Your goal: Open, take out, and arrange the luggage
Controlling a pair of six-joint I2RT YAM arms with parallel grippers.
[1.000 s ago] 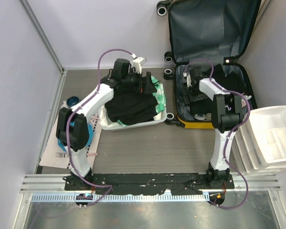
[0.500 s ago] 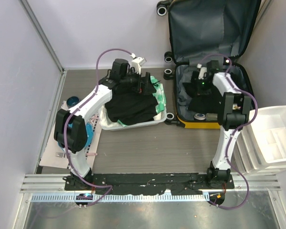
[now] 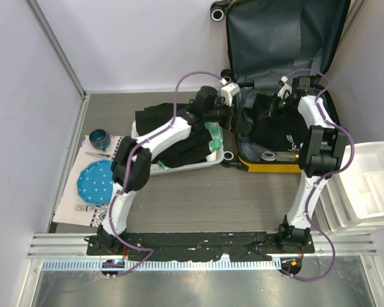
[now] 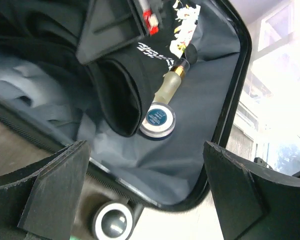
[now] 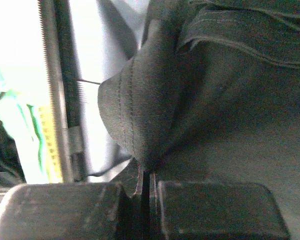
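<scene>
I should grab the garment's loose edge [image 4: 124, 107] with my left gripper before both grippers carry it to the basket, because my right gripper is holding only a fold of the black garment [image 5: 140, 112].
The yellow luggage [image 3: 259, 165] lies open at the back right, its lid leaning on the wall. Its grey lining [image 4: 190, 140] holds a black garment [image 3: 275, 131], a small round tin with a blue lid [image 4: 157, 118] and a slim glass bottle [image 4: 173, 82]. My right gripper [image 3: 276, 105] is over the back of the case, shut on a fold of that black garment [image 5: 140, 115]; the fingers [image 5: 210, 210] pinch the cloth. My left gripper [image 3: 235, 118] hangs open at the case's left rim, nothing between its fingers [image 4: 55, 185], above a black wheel [image 4: 112, 223].
A white mesh basket [image 3: 221, 157] heaped with black clothes and a green-and-white item stands left of the luggage. A blue plate [image 3: 96, 182] and a blue cup [image 3: 99, 137] sit on a mat at the far left. White drawer bins [image 3: 365, 182] stand at the right edge.
My left arm swung right from the basket to the luggage's left rim. My right gripper shut on the black garment and drew it up toward the back of the case.
</scene>
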